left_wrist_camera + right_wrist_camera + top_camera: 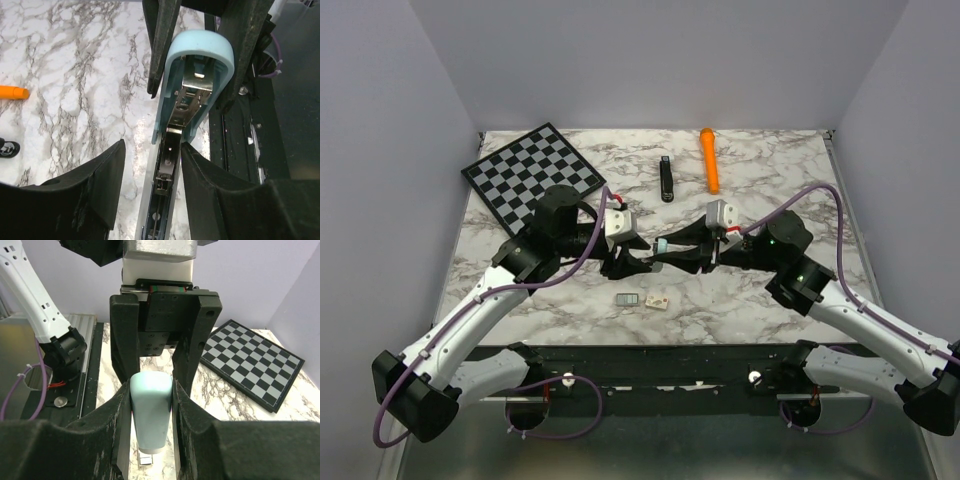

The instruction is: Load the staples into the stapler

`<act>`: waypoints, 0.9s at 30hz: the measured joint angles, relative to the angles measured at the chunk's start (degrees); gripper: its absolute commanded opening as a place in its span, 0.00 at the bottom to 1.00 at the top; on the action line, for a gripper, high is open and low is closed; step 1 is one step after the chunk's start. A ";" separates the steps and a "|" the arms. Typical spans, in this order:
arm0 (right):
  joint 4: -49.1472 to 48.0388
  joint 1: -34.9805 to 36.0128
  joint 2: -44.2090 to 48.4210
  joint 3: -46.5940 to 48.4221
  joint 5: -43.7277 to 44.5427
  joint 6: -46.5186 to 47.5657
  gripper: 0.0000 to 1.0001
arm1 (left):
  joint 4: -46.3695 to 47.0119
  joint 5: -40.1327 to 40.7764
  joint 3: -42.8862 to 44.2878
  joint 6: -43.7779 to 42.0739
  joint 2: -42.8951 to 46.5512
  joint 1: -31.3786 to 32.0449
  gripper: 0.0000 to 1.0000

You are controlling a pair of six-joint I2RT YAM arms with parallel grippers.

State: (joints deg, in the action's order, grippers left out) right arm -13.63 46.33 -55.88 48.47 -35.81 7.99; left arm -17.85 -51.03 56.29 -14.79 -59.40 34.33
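The stapler's lower body (162,187) slants against one finger of the robot's left gripper, so the left gripper should line up squarely, close near the hinge (171,142) and take the stapler.
The stapler (663,245) here is pale blue and hangs above the table's middle, between both arms. My right gripper (150,387) is shut on its rounded top arm (150,415). In the left wrist view the stapler (197,55) is hinged open, and its metal magazine channel (167,165) is bare. My left gripper (151,150) is open and straddles the lower body. Its right finger (200,175) lies against the body, while the left finger stands apart. The staples (628,298), a small silvery-grey block, lie on the marble in front, also seen under the stapler (145,460).
A tiny white piece with dark dots (658,300) lies beside the staples. A chessboard (535,172) sits at the back left. An orange marker (709,160) and a slim black object (666,178) lie at the back middle.
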 measured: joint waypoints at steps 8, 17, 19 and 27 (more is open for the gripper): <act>0.00 0.00 0.00 0.00 0.04 0.20 0.01 | -3.89 -2.05 0.63 -1.46 0.09 -1.66 0.66; -0.02 0.00 0.00 0.00 0.02 0.20 0.01 | -4.76 -2.40 0.83 -1.36 -0.66 -2.08 0.62; 0.00 0.00 0.00 0.00 0.02 0.20 0.01 | -4.81 -2.38 1.07 -1.27 -1.33 -2.05 0.60; -0.02 0.00 0.00 0.00 0.02 0.13 0.01 | -4.57 -2.40 1.18 -0.66 -2.75 -1.27 0.49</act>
State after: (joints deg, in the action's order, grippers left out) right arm -13.65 46.33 -55.88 48.47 -35.79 8.12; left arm -22.41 -53.43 57.47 -15.44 -62.15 33.06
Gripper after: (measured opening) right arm 0.381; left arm 0.535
